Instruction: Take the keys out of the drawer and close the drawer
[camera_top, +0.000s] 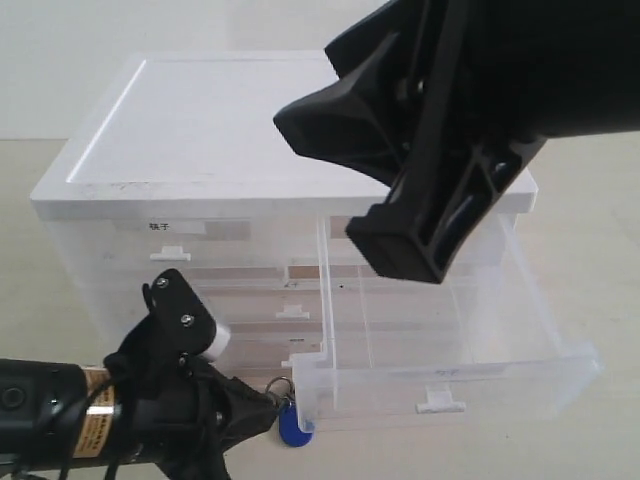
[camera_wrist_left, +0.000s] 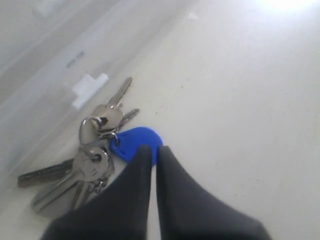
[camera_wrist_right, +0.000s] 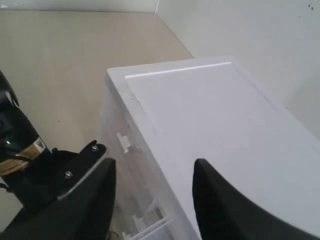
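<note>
I expect the cabinet (camera_top: 205, 135) to twist back a little when I push the drawer shut, because the open drawer (camera_top: 445, 340) is at one end of the free-standing cabinet.
The keys (camera_wrist_left: 95, 160), grey metal on a ring with a blue teardrop fob (camera_wrist_left: 135, 142), lie splayed on the pale table just outside the drawer (camera_wrist_left: 50, 85). My left gripper (camera_wrist_left: 154, 150) is low over the table with its jaws closed to a thin slit, holding nothing, just above the fob. From outside, the keys (camera_top: 290, 420) sit at the left gripper (camera_top: 272, 405), beside the front left corner of the drawer (camera_top: 450, 375). That drawer is pulled far out and looks empty. My right gripper (camera_top: 345, 190) hangs open above the cabinet, holding nothing.
The white-topped drawer cabinet (camera_top: 250, 120) holds a second half-width drawer (camera_top: 170, 240) with a printed label and full-width drawers below. The right wrist view looks down on the cabinet top (camera_wrist_right: 210, 115) between the right gripper's (camera_wrist_right: 153, 165) spread fingers.
</note>
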